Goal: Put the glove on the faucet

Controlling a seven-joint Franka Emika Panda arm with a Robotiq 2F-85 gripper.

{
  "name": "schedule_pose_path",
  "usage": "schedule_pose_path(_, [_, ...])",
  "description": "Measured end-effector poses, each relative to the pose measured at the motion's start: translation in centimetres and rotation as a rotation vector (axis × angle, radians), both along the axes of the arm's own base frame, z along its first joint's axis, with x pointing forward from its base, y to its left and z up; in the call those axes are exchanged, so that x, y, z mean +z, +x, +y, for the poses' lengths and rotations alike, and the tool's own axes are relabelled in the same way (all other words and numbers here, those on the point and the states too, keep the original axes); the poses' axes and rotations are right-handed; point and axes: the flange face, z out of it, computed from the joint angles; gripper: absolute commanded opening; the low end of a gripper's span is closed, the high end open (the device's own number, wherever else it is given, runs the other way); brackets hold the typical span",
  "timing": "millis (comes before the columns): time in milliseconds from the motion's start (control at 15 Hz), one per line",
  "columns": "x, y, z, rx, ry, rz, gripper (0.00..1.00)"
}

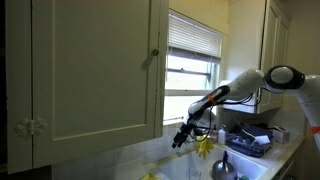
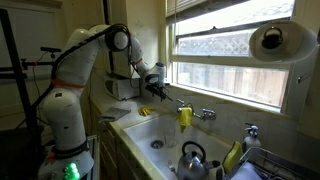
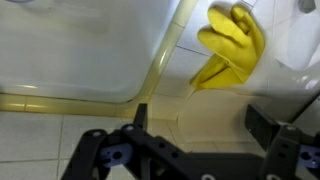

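Observation:
My open gripper is in line with the yellow glove's near end [image 3: 207,76], which lies free on the tiles [image 3: 183,74]. I should continue to go down until the fingers are on both sides of that end.
A bright yellow glove [image 2: 185,116] hangs over the spout of the silver faucet [image 2: 206,114] at the back of the sink. It also shows in an exterior view [image 1: 205,147] and at the top right of the wrist view [image 3: 232,45]. My gripper [image 2: 156,90] is open and empty. It hovers apart from the glove, up and to one side of it, over the tiled counter edge [image 3: 200,120]. A second yellow glove [image 2: 232,157] lies on the counter to the left of the sink.
A silver kettle [image 2: 192,155] sits in the white sink [image 2: 150,130]. A dish rack [image 1: 248,140] stands beside the sink. The window [image 2: 235,60] is behind the faucet, with a paper towel roll [image 2: 270,42] above. A cabinet door [image 1: 95,70] blocks part of one view.

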Motion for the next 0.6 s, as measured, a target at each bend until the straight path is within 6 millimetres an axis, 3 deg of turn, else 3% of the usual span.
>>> schedule_pose_path(600, [-8.4,1.6,3.8,-0.207,0.108,0.222,1.00])
